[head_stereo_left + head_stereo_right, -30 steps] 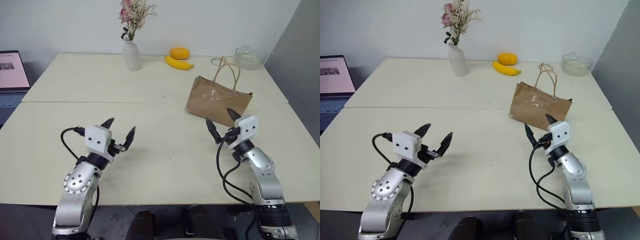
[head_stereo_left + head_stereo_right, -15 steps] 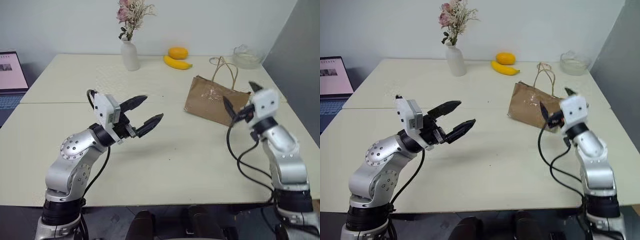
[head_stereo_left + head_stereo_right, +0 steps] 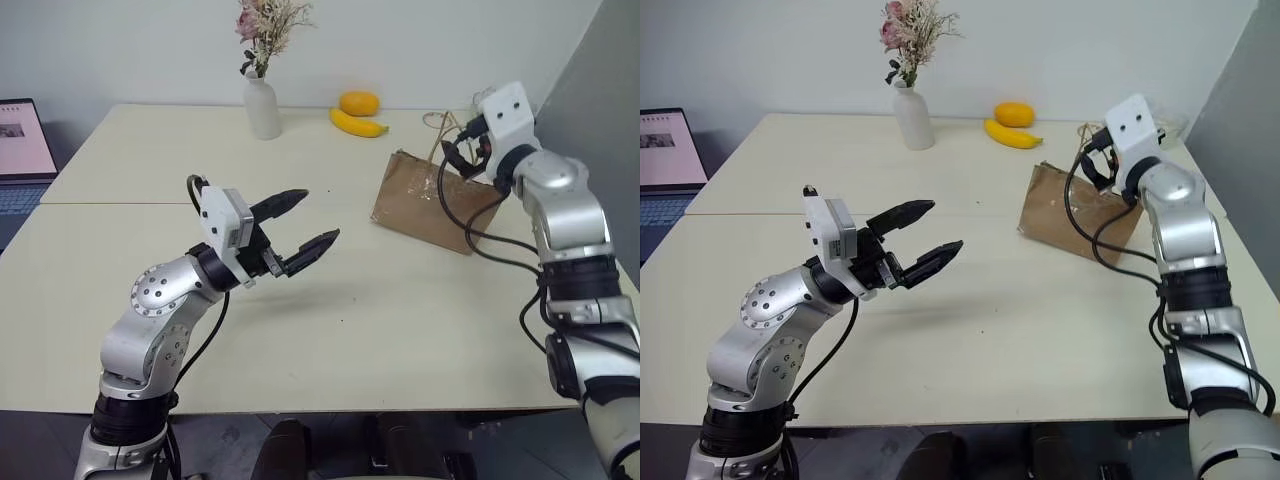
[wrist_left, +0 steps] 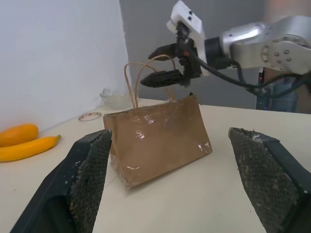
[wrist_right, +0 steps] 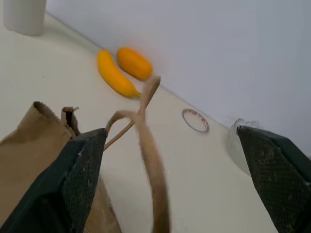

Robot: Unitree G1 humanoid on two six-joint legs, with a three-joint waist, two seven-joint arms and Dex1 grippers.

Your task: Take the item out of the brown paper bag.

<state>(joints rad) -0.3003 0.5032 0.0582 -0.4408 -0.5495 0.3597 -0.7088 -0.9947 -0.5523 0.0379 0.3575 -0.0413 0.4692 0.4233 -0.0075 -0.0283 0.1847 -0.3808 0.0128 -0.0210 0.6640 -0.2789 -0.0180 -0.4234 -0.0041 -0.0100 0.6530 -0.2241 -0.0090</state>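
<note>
The loop handles [image 3: 440,136] stick up stiffly over the bag's rim, so the brown paper bag [image 3: 428,206] will hang from them and hold its shape when the robot carries it.
The brown paper bag [image 3: 428,204] stands crinkled at the right of the table, its two loop handles [image 4: 146,77] upright. My right gripper [image 3: 458,148] hovers open at the height of the handle tops, its black fingers [image 5: 73,184] spread wide to either side of the handles [image 5: 146,131]. My left gripper [image 3: 318,217] is open over the middle of the table, pointing toward the bag from well short of it, with nothing between its fingers [image 4: 90,174]. The item is hidden.
A white vase [image 3: 263,108] with dried flowers, a banana [image 3: 358,125] and an orange fruit [image 3: 359,104] stand along the far edge. A glass bowl [image 4: 115,98] sits behind the bag. A laptop [image 3: 25,140] is at the far left.
My right arm has risen from the table's front and reached forward to the bag's handles. My left gripper lifted and swung toward the bag, then held still.
</note>
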